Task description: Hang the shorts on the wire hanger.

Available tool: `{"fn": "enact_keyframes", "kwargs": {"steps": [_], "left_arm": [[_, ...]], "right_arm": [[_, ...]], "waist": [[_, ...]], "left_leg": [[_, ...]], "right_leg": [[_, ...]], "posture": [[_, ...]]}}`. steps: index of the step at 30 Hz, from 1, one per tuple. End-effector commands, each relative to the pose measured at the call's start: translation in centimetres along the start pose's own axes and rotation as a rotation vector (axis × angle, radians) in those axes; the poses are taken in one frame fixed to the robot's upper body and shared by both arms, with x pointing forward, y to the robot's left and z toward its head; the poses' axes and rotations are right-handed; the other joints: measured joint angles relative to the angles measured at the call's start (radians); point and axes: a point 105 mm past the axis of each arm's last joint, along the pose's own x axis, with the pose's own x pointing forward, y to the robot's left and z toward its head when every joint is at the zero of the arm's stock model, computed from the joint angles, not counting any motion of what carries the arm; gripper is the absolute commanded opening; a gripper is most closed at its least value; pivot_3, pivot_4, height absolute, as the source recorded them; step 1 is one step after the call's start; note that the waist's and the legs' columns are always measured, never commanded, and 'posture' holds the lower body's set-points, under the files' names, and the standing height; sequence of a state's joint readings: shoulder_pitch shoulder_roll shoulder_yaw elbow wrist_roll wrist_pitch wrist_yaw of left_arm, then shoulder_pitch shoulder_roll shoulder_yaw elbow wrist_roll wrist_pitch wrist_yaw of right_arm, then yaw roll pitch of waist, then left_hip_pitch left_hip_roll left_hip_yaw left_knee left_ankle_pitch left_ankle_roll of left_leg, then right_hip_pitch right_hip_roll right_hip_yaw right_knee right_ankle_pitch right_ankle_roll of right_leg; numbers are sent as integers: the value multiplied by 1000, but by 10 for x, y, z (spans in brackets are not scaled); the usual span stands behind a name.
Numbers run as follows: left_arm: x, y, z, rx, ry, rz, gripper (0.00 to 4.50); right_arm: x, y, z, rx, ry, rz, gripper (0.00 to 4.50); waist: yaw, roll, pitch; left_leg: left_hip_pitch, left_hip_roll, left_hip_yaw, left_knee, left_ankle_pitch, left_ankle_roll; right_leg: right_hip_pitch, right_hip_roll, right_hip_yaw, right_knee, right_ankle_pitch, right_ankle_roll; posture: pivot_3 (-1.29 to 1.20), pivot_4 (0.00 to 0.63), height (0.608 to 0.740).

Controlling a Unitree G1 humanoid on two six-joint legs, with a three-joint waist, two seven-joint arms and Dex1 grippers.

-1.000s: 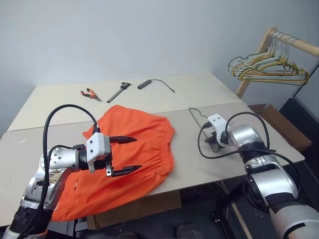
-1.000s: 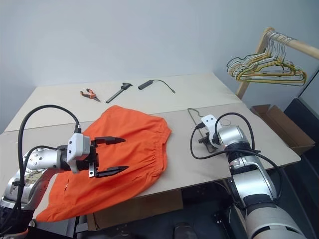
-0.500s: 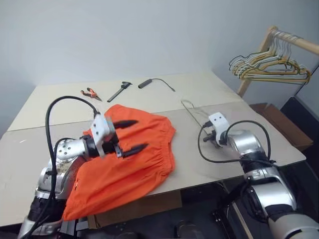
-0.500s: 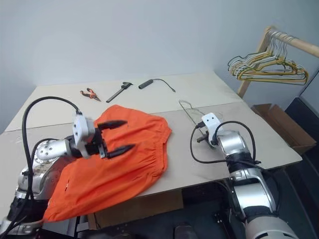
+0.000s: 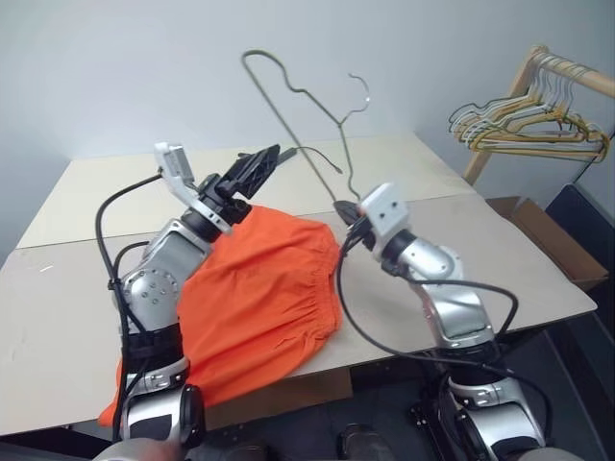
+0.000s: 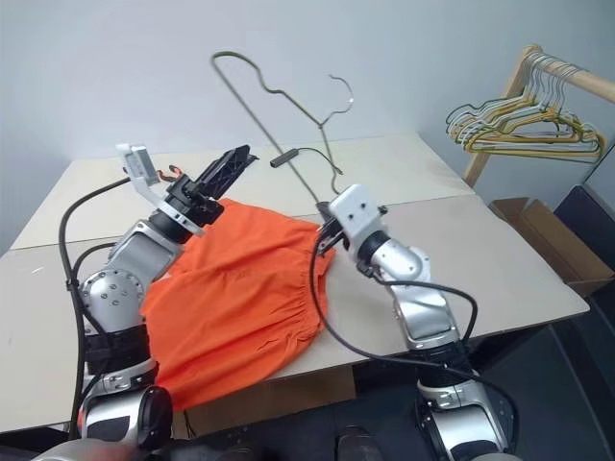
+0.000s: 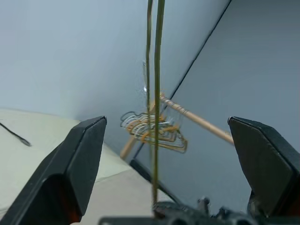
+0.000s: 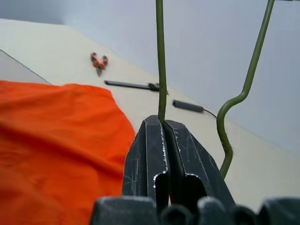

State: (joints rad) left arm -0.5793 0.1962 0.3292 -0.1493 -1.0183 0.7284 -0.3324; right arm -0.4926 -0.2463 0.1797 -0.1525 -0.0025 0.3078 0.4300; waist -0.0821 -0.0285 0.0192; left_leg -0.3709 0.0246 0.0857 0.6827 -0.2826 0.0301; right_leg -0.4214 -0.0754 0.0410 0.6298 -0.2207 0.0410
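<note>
My right gripper needs to open and close around the bent wire [image 8: 227, 152] too, as it pinches only the hanger's straight wire [image 8: 161, 77], but my still open left gripper should close on the hanger first.
The orange shorts [image 5: 259, 298] lie spread on the table [image 5: 58, 288], one end drooping over its near edge. My right gripper [image 5: 344, 208] is shut on the lower end of the wire hanger [image 5: 279, 113]. It holds the hanger upright in the air above the shorts' far right corner, hook at the top. In the right wrist view the fingers [image 8: 152, 140] pinch the thin olive wire [image 8: 161, 56]. My left gripper [image 5: 267, 158] is raised above the shorts and points up toward the hanger. In the left wrist view its fingers [image 7: 84, 159] stand wide open, with the wire [image 7: 157, 93] showing between them.
Orange-handled pliers [image 8: 98, 60], a black bar tool [image 8: 133, 85] and a black cylinder with a cable [image 6: 281, 157] lie on the far table. A wooden rack with several hangers [image 5: 524, 130] stands at the right, with a cardboard box [image 5: 528, 226] below it.
My right gripper has lifted the hanger off the table and swung it left, so it stands upright over the shorts. My left gripper has risen from just over the shorts and tilted upward.
</note>
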Motion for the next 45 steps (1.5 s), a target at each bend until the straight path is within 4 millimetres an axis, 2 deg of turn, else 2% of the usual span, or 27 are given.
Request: {"fn": "enact_keyframes", "kwargs": {"steps": [1,3,6,17,18,23,26,31,34,37,41,45], "left_arm": [[9,-12,7,12,-29,-30,4500],[11,-13,6,39,-42,-26,4500],[12,-12,6,31,-63,-26,3897],[12,-5,9,25,-93,4,207],[11,-5,8,27,-93,2,65],[11,-3,5,48,-77,11,65],[9,-9,6,101,-94,-28,0],[4,-15,10,160,-116,-82,0],[-4,-12,20,233,-99,-122,0],[-16,-18,34,309,-62,-218,0],[-26,-17,44,368,-6,-285,0],[-36,-27,57,364,5,-414,0]], "right_arm": [[-2,2,22,-74,-93,-27,28],[-2,6,22,-75,-98,-21,28],[-3,9,17,-85,-90,-11,0],[-4,20,13,-120,-95,16,0],[-4,21,14,-123,-99,18,0],[-3,25,16,-160,-116,26,0],[-5,32,13,-201,-93,102,765],[-6,32,18,-175,-113,105,2464],[-14,29,27,-4,-135,179,3497],[-29,18,42,221,-154,287,4476],[-48,7,55,357,-136,434,4476],[-59,-4,49,516,-16,576,4476]], "waist": [[2,0,0],[5,0,0],[8,0,0],[10,0,0],[9,0,0],[10,0,0],[11,0,0],[11,0,0],[8,0,0],[11,0,0],[13,0,0],[13,0,0]], "left_leg": [[0,0,0,0,0,0],[0,-1,0,0,0,0],[0,-1,0,0,0,0],[0,-1,0,0,0,0],[0,-1,0,0,0,0],[0,-1,0,0,0,0],[0,-2,0,0,0,0],[0,-2,0,0,0,0],[1,-2,0,0,0,0],[1,-1,0,0,0,0],[1,-1,0,0,0,1],[1,-1,0,1,0,2]], "right_leg": [[0,0,0,0,0,0],[0,0,0,0,0,0],[1,0,0,-1,0,0],[1,0,0,-1,0,0],[1,0,0,-1,0,0],[1,0,0,-1,0,0],[1,0,0,-2,0,0],[1,0,0,-2,0,0],[1,0,0,-1,0,0],[1,1,-1,-2,0,0],[3,0,-1,-2,0,0],[3,0,-2,-2,0,0]], "posture": [[-52,0,740],[-55,0,740],[-60,0,740],[-54,0,740],[-54,0,740],[-49,0,740],[-47,0,740],[-47,0,740],[-44,0,740],[-39,0,740],[-41,0,740],[-43,0,740]]}}
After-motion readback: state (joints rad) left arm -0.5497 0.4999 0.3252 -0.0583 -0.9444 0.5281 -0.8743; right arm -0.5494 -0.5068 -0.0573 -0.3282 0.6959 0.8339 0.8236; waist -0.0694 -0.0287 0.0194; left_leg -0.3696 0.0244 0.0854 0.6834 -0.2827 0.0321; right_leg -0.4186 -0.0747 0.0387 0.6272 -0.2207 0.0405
